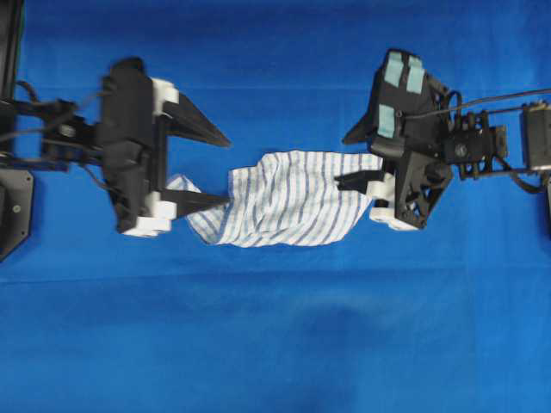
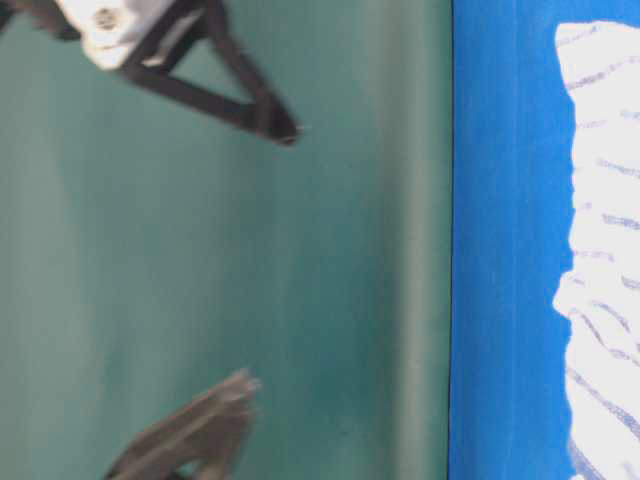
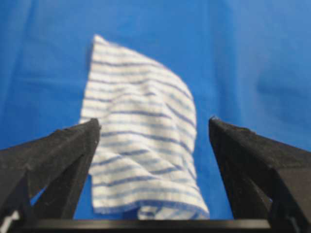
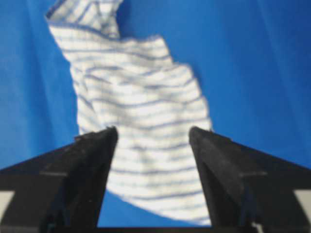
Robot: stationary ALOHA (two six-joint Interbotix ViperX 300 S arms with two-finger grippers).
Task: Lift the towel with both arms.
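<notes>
I expect the towel [image 1: 301, 196] to pull together into a band with its middle hanging down when I lift it, because loose folds [image 1: 248, 203] bunch between my grippers.
A white towel [image 1: 284, 200] with thin blue stripes lies crumpled on the blue table cloth [image 1: 275, 344]. My left gripper [image 1: 225, 170] stands open at the towel's left end, its lower finger over the left corner. In the left wrist view the towel [image 3: 141, 141] runs between the spread fingers [image 3: 73, 150] of the left gripper [image 3: 154, 126]. My right gripper [image 1: 342, 161] is open over the towel's right end. From the right wrist the towel [image 4: 141, 111] shows between and beyond that gripper's [image 4: 153, 133] fingers [image 4: 92, 165]. Neither gripper holds anything.
The blue cloth covers the whole table. A black arm base [image 1: 13, 206] sits at the left edge and cables [image 1: 499, 99] run off to the right. The table-level view shows a green wall [image 2: 200, 250], a strip of towel [image 2: 600, 250] and two black finger tips [image 2: 270, 120].
</notes>
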